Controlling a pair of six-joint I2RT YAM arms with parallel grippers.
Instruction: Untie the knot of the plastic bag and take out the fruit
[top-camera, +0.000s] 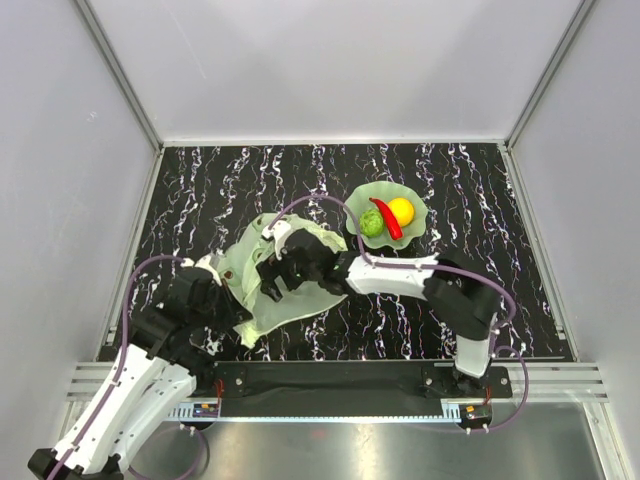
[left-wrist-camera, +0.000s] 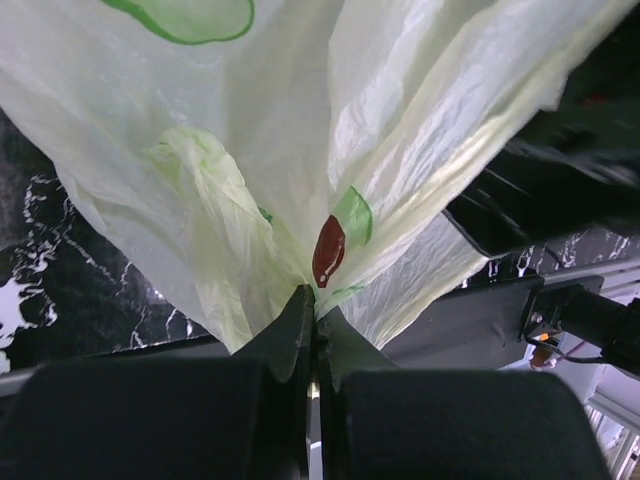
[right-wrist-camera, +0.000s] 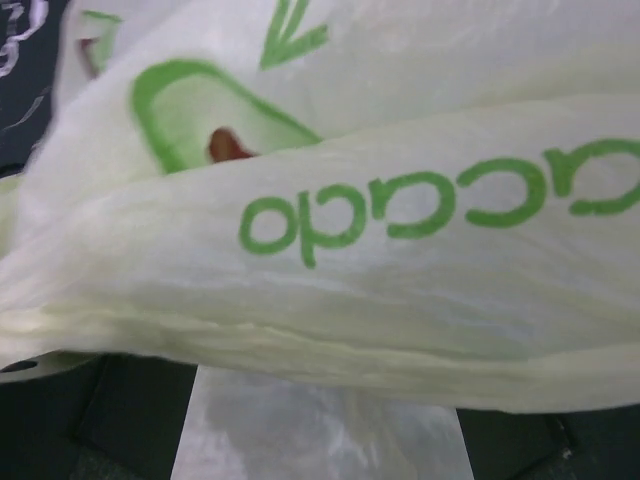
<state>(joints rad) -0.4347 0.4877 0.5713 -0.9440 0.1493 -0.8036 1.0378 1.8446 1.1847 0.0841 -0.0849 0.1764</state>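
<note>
The plastic bag (top-camera: 310, 301) will stay behind, gaping open, when the robot pulls out the hidden fruit, because the left gripper is pinching the bag's near edge (top-camera: 247, 324).
The pale green plastic bag (top-camera: 262, 262) lies crumpled on the black marbled table left of centre. My left gripper (top-camera: 222, 292) is at the bag's near left edge; in the left wrist view it (left-wrist-camera: 315, 300) is shut on a pinch of the bag (left-wrist-camera: 300, 130), which hangs stretched. My right gripper (top-camera: 273, 279) reaches into the middle of the bag. It (right-wrist-camera: 325, 425) stands open, its fingers (right-wrist-camera: 120, 420) wide apart, with printed bag film (right-wrist-camera: 330, 290) draped across them. Three pieces of fruit lie in a dish: a green round one (top-camera: 371, 224), a yellow one (top-camera: 401, 210), a long red one (top-camera: 387, 219). The knot is out of view.
The green wavy-edged dish (top-camera: 421, 221) sits at the back right of the table, right up against the bag's right side. The right arm's white link (top-camera: 395, 274) stretches across in front of the dish. Grey walls enclose the table on three sides.
</note>
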